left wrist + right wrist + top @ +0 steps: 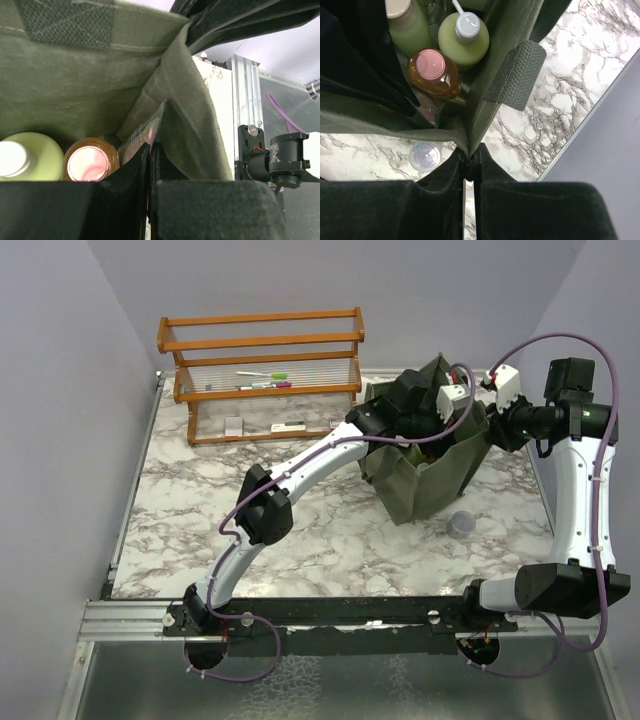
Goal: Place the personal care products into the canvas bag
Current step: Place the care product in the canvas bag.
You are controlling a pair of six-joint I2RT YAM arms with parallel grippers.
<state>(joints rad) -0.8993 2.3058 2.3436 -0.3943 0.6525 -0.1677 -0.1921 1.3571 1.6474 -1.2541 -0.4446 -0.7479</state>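
The silver tube [151, 127] is in the open corner next to the amber bottle, so the robot's left gripper should go on going down before it lets go of the tube against the bag's inside [182, 130].
The dark olive canvas bag [432, 472] stands open at the table's right. Inside it stand a pale green bottle [464, 42], a second green bottle [410, 32] and an amber bottle [436, 75] with a pink cap. My left gripper [149, 146] is in the mouth of the bag, shut on the flat end of a silver tube [150, 125]. That tube leans against the bag's inner wall beside the amber bottle [92, 161] and green bottle [35, 156]. My right gripper [472, 148] is shut on the corner of the bag's rim [465, 131], holding it at the right side [487, 430].
A small round lavender jar [461, 524] sits on the marble just in front of the bag, also below the rim [425, 156]. The orange wooden rack [260, 370] with pens stands at the back left. The table's right edge [580, 130] runs close to the bag.
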